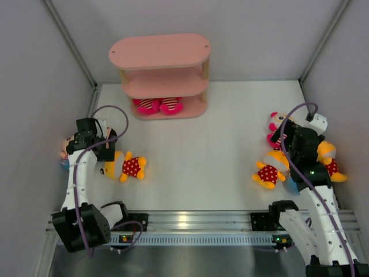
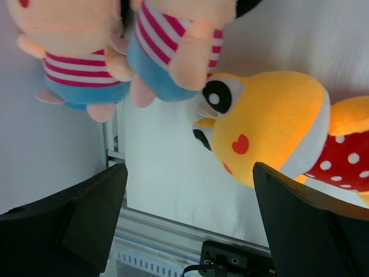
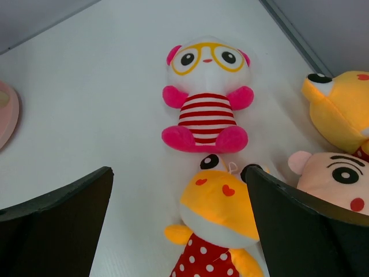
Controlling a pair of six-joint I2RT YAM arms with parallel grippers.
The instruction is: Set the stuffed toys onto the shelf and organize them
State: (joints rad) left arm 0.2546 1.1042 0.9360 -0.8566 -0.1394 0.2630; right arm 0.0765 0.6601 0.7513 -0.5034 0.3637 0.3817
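My left gripper should keep reaching for the wall-side peach-headed toy [image 2: 81,75], toward its head [image 2: 66,24], until the open fingers straddle the head. The toy lies face up and uncovered in front of them.
The pink three-tier shelf [image 1: 161,53] stands at the back; two pink-white red-striped toys [image 1: 158,105] sit on its bottom board. My left gripper [image 1: 102,149] [image 2: 190,225] is open and empty above the table. A yellow polka-dot toy [image 1: 128,167] [image 2: 271,124] lies just right of it, and two peach-headed striped toys [image 1: 66,151] [image 2: 81,63] lie by the left wall. My right gripper [image 1: 288,144] [image 3: 179,225] is open and empty over another yellow polka-dot toy [image 1: 268,172] [image 3: 222,213]. A pink-white toy [image 1: 278,124] [image 3: 206,98] lies beyond it.
By the right wall lie a third yellow toy [image 1: 330,161] [image 3: 340,109] and a peach-headed toy [image 3: 337,182]. Grey walls close in left, right and back. A metal rail [image 1: 190,222] runs along the near edge.
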